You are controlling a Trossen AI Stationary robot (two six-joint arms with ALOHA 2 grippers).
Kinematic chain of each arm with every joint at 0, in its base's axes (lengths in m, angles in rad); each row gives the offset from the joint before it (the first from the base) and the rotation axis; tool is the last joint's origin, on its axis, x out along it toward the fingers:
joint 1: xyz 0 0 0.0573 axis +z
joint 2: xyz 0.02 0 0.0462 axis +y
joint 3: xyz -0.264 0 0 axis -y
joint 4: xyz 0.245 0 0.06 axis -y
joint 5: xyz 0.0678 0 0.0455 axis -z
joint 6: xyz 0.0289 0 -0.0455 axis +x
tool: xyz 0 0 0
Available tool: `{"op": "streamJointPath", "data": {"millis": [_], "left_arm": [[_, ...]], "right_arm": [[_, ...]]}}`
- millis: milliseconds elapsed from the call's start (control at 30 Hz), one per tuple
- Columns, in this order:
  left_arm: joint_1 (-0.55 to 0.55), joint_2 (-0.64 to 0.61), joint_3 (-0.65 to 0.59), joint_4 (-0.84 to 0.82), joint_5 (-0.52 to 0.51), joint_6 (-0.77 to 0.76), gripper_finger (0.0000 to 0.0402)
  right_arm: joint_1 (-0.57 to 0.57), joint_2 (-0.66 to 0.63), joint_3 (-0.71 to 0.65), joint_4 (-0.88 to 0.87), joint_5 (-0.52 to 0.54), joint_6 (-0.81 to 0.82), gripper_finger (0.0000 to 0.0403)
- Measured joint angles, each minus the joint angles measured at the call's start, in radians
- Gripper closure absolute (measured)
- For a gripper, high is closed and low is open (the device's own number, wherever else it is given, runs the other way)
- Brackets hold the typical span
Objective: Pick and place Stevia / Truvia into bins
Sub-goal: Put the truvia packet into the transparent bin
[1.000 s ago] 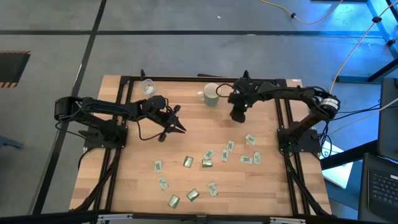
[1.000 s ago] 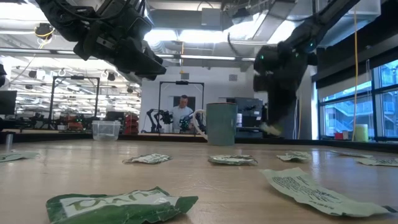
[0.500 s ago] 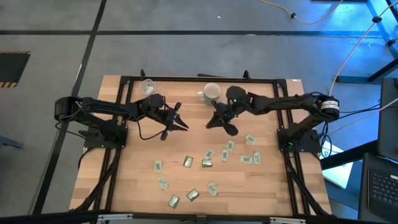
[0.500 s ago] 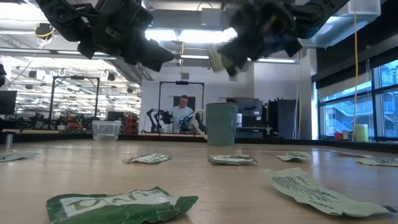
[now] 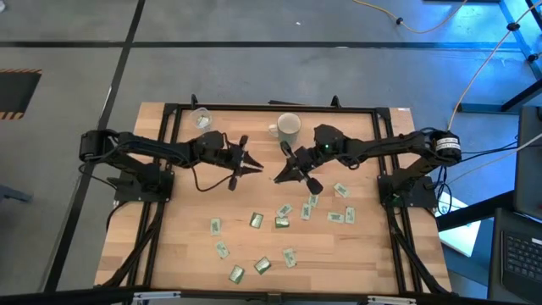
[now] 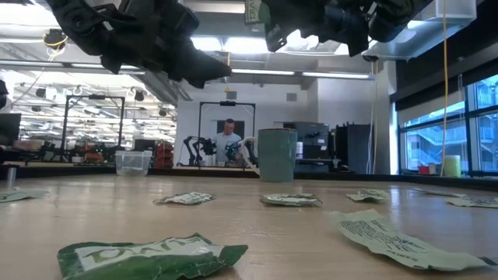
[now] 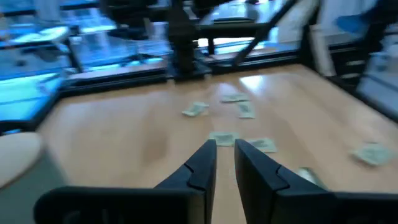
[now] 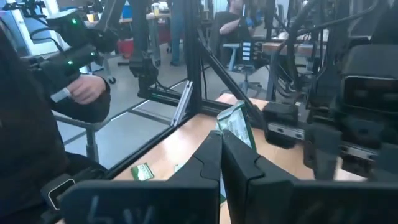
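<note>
My left gripper should first take the sachet's loose end (image 8: 234,116), because the clear cup (image 5: 202,119) is on my left gripper's side, far from the sachet in my right gripper.
Several green-and-white Stevia sachets (image 5: 284,212) lie flat on the near half of the wooden table. The pale mug (image 5: 289,127) and the clear cup (image 5: 201,119) stand near the far edge. My right gripper (image 5: 278,177) hovers level over the table's middle, near the mug, shut on one sachet (image 8: 235,124). That sachet also shows high up in the low view (image 6: 253,10). My left gripper (image 5: 257,171) faces it from the left, well above the table. Its fingers (image 7: 205,163) stand a narrow gap apart with nothing between them. My right gripper pinches the sachet near its upper end (image 8: 225,134) between its two fingertips. The fingers lie level and point toward the table's left. The sachet hangs down from the fingertips, lifted well clear of the table.
Black frame rails (image 5: 254,108) run along the table's far and side edges. The two grippers nearly meet tip to tip at mid-table. Bare wood lies between the cup and the mug and on the near left. A person (image 6: 229,140) stands far behind the table.
My right gripper has swung from beside the mug toward the table's left and middle. It has risen and tipped up from pointing down to level, carrying the sachet up with it. My left gripper has tipped up a little.
</note>
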State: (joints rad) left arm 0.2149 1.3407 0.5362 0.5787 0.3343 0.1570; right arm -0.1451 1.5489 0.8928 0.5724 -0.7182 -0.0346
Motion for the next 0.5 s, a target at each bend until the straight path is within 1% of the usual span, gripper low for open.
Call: {"op": "streamJointPath", "data": {"millis": [67,200,367,500], "left_arm": [[-0.010,0.015,0.000,0.042,-0.028,0.001,0.0334],[-0.034,0.043,0.001,0.135,-0.003,-0.028,0.0306],[-0.073,0.055,0.001,0.162,0.006,-0.030,0.0274],[-0.102,0.055,0.001,0.204,-0.007,-0.043,0.0265]], "right_arm": [[0.000,0.003,0.000,0.000,0.007,0.001,0.0398],[0.000,0.016,0.000,0.000,0.017,0.004,0.0398],[0.000,0.021,0.000,0.007,0.018,0.003,0.0398],[0.000,0.021,0.000,0.008,0.018,0.002,0.0398]]}}
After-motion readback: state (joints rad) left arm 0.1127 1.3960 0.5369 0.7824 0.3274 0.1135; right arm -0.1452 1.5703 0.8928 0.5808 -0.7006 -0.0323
